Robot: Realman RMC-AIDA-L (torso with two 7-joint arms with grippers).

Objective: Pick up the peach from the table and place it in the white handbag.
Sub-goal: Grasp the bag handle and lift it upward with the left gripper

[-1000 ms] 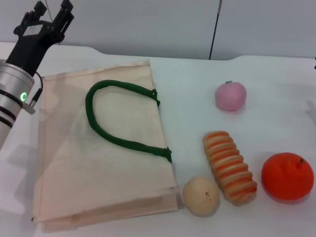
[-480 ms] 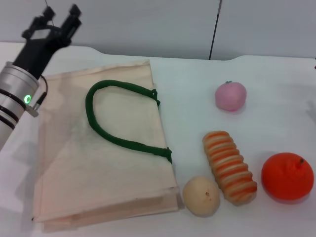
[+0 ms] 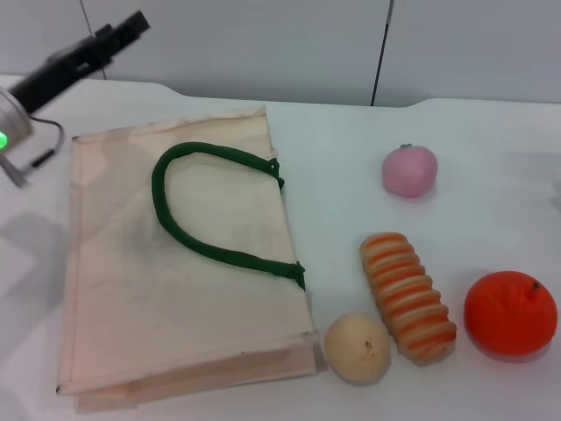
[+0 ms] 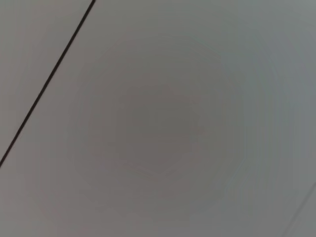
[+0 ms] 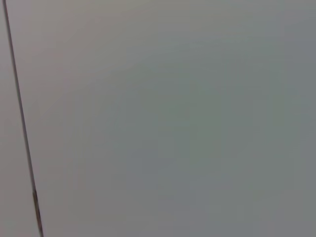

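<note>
My left gripper should open the handbag by lifting its green rope handle [image 3: 171, 155] before the peach goes in, because the white handbag's opening [image 3: 290, 219] is lying flat and closed.
The peach [image 3: 409, 170], small, round and pink with a tiny stem tip, lies on the white table [image 3: 351, 140] right of centre. The white handbag [image 3: 175, 263], a flat cream tote with dark green rope handles [image 3: 197, 206], lies on the left half of the table. My left gripper [image 3: 131, 24] is raised above the table's far left corner, beyond the bag's far left corner and well away from the peach. My right gripper is out of view. Both wrist views show only a plain grey wall.
A striped orange-and-cream bread roll [image 3: 408, 296] lies in front of the peach. A beige-tan ball [image 3: 357, 348] sits by the bag's near right corner. A bright orange fruit [image 3: 510, 314] sits at the near right.
My left arm has turned nearly in place, so the gripper now points sideways over the far left corner. The peach, the bag and the other items have not moved.
</note>
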